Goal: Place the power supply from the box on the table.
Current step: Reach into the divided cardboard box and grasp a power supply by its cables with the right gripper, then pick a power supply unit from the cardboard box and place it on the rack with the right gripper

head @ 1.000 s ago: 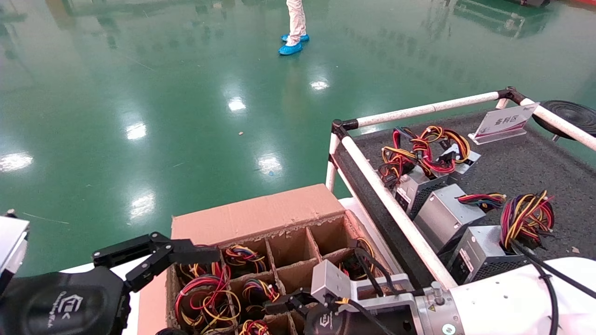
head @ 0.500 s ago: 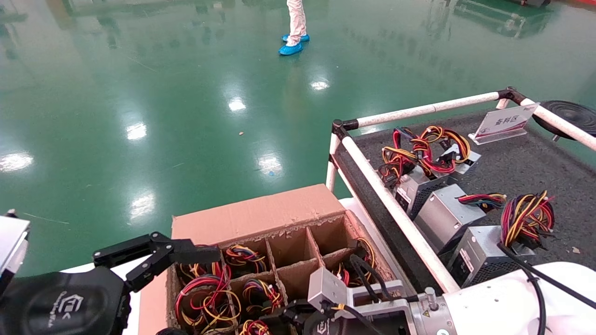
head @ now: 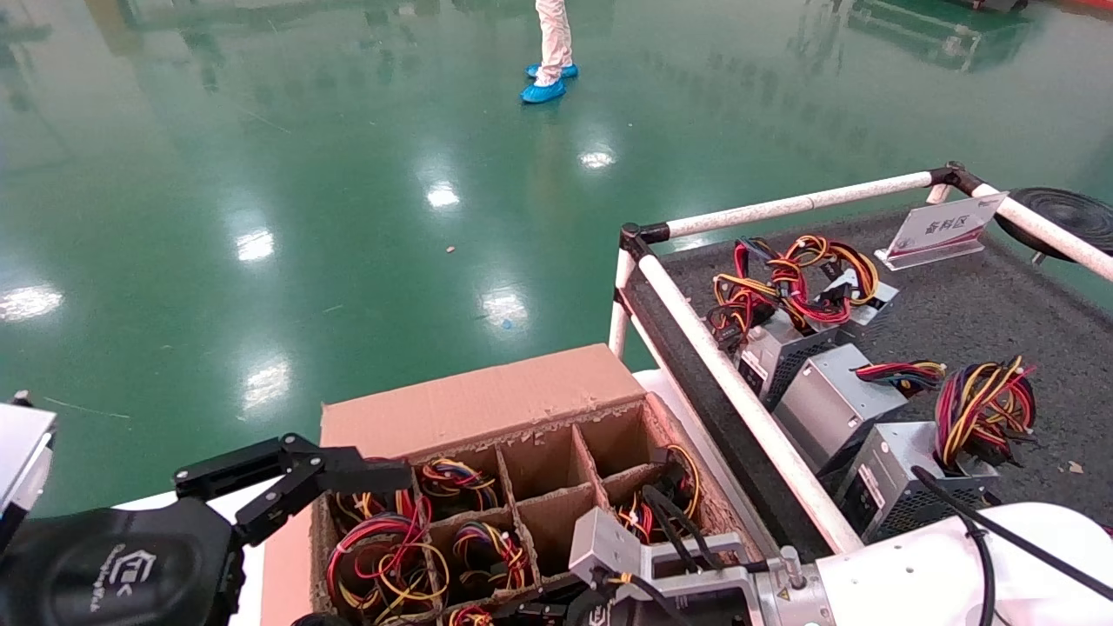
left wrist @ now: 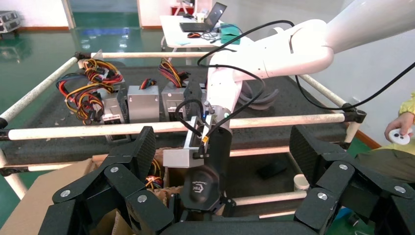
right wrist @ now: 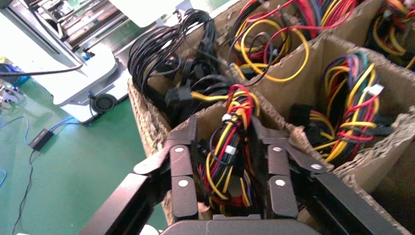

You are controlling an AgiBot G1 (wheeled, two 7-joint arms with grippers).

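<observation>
The hidden power supply will come up and hang below the wire bundle (right wrist: 232,142) when I lift the bundle, because the bundle runs down into the cell (right wrist: 230,192).
The box (head: 487,396) stands low in the head view, its cells holding coiled wires. My right gripper (right wrist: 224,128) is open and reaches down into a near cell, its fingers (right wrist: 182,161) on either side of a red, yellow and black wire bundle (right wrist: 230,147) of a power supply whose metal body is hidden. In the head view this gripper (head: 530,609) is mostly cut off by the bottom edge. My left gripper (head: 304,487) hangs open at the box's left side, holding nothing. The table (head: 1000,313) lies to the right.
Several silver power supplies (head: 835,400) with wire bundles lie along the table's near rail (head: 739,391). A white sign (head: 943,228) and a black round object (head: 1065,213) are at the far end. A person's feet (head: 546,83) stand on the green floor.
My right arm has shifted left and down, sinking its gripper deeper into the box's near cell. The left arm has stayed still.
</observation>
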